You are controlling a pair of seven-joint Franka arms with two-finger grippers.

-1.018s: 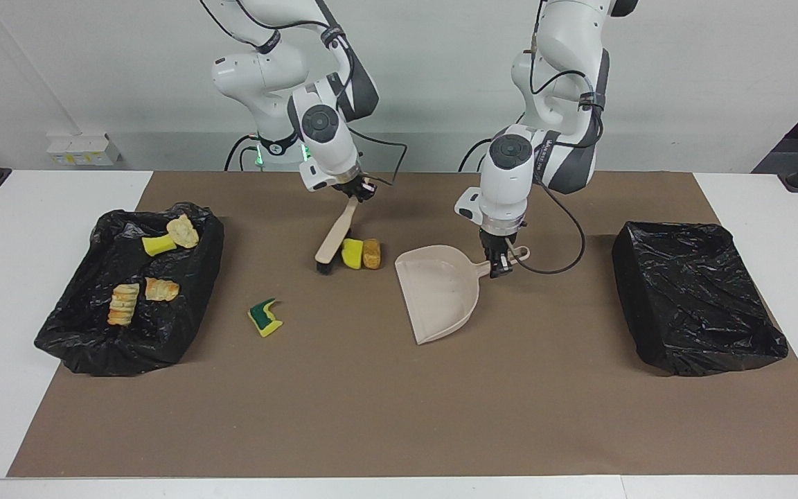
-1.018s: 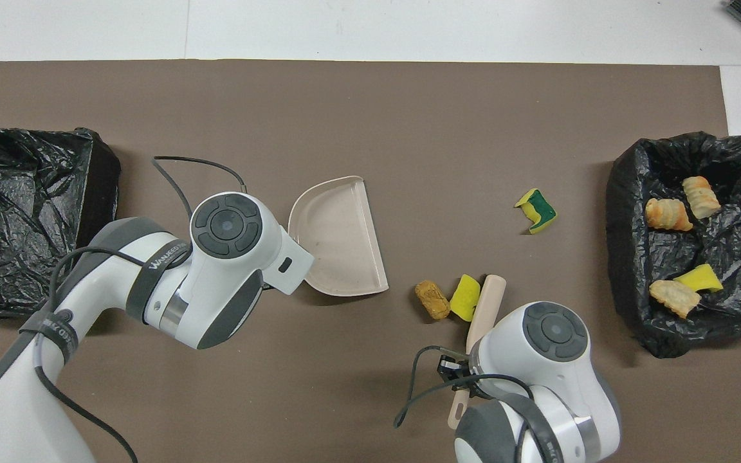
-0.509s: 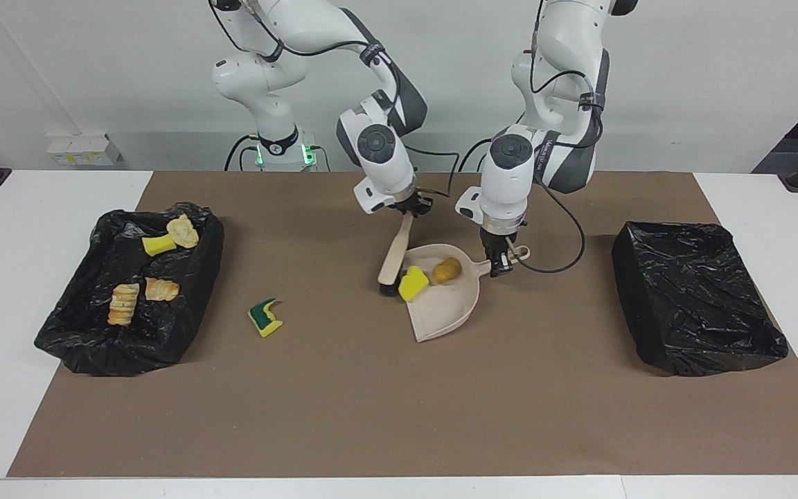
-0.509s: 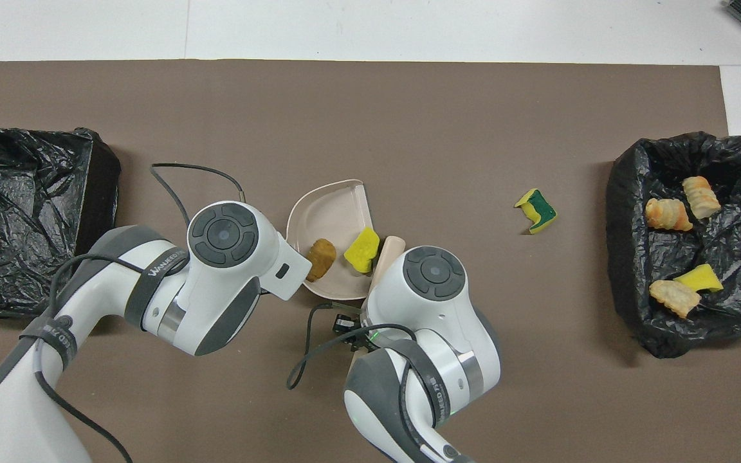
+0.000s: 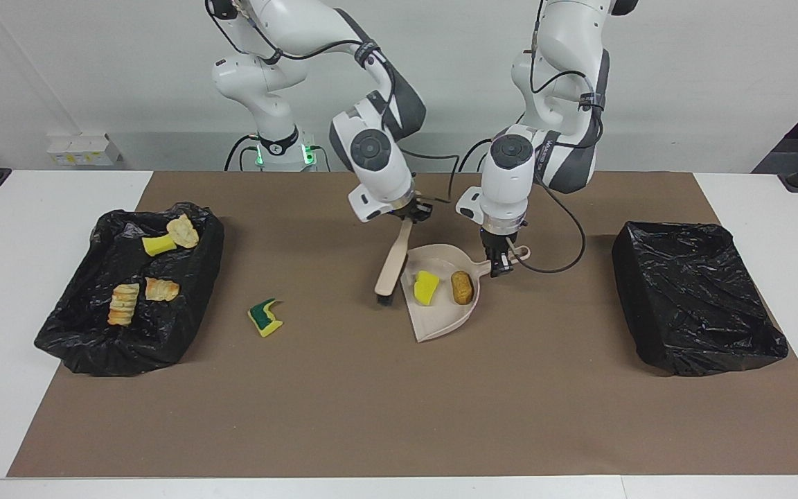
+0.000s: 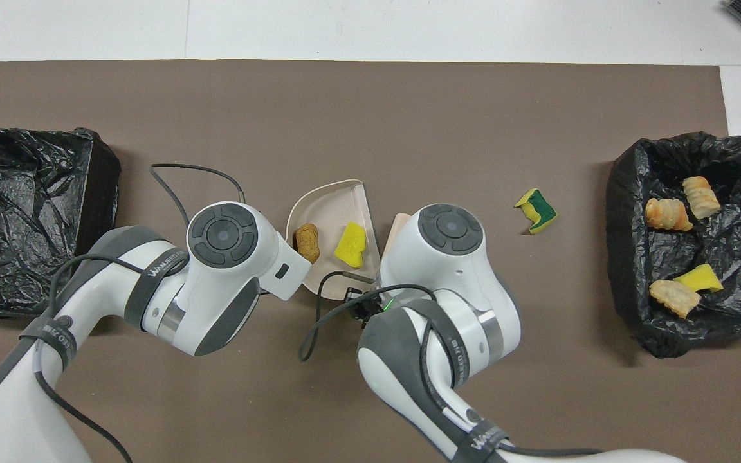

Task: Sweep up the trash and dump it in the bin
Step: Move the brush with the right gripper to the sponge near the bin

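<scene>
Next, I bring the brush to the scrap's far side [image 6: 567,204] with my right gripper and sweep inward, since it stands on the dustpan's side of the green-and-yellow scrap [image 6: 537,211].
My left gripper [image 5: 501,265] is shut on the handle of the beige dustpan [image 5: 440,320], which rests on the brown mat. A yellow sponge piece [image 5: 425,287] and a brown bread-like chunk [image 5: 462,287] lie in the pan; both also show in the overhead view, sponge [image 6: 351,244] and chunk [image 6: 307,233]. My right gripper [image 5: 411,213] is shut on the handle of the beige brush [image 5: 392,263], whose bristles hang just above the mat beside the pan's open edge. A green-and-yellow sponge scrap [image 5: 265,317] lies alone on the mat toward the right arm's end.
A black-lined bin [image 5: 94,333] at the right arm's end holds several scraps, among them a yellow sponge [image 5: 158,244] and a bread chunk [image 5: 123,303]. Another black-lined bin [image 5: 697,298] stands at the left arm's end. In the overhead view both wrists hide the grippers.
The right gripper swept the brush toward the left arm's end, pushing the yellow sponge and brown chunk into the dustpan. The brush then drew back a little. The dustpan stayed put.
</scene>
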